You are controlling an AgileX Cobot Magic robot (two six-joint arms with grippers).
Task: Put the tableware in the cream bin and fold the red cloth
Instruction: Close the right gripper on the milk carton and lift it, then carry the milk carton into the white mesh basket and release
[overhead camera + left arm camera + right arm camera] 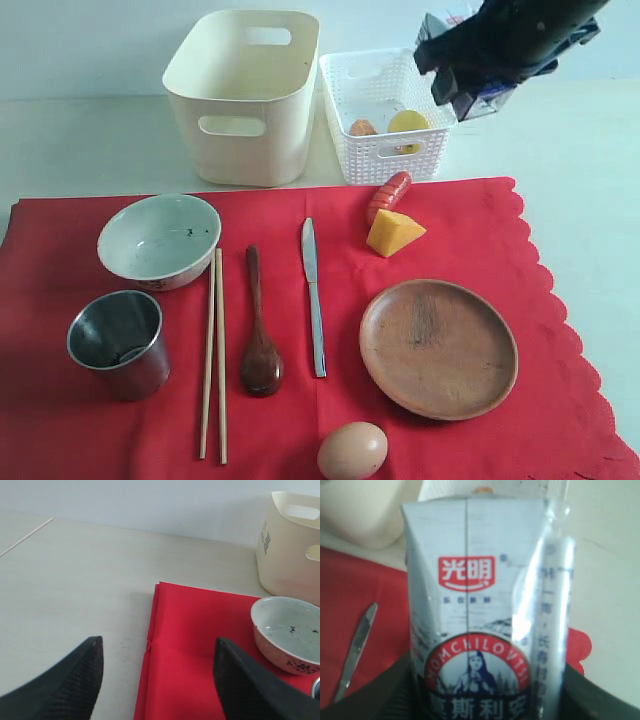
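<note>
My right gripper is bringing the milk carton to the open bottom behind the orange item in the white basket (368,92) and should continue, then release it low inside.
On the red cloth (60,430) lie a pale bowl (158,240), a steel cup (118,342), chopsticks (213,350), a dark spoon (259,340), a knife (313,295) and a brown plate (438,346). The cream bin (245,100) stands behind the cloth with nothing showing inside. My right gripper (487,680) is shut on a milk carton (470,605), held in the air by the far right corner of the white basket. My left gripper (157,642) is open and holds nothing. It hangs outside the exterior view, facing the cloth's left edge (190,650), well away from the bowl (287,632).
A white lattice basket (385,150) beside the bin holds a lemon (408,122) and an orange item. A sausage (388,195), a cheese wedge (393,233) and an egg (352,450) lie on the cloth. Bare pale table surrounds the cloth.
</note>
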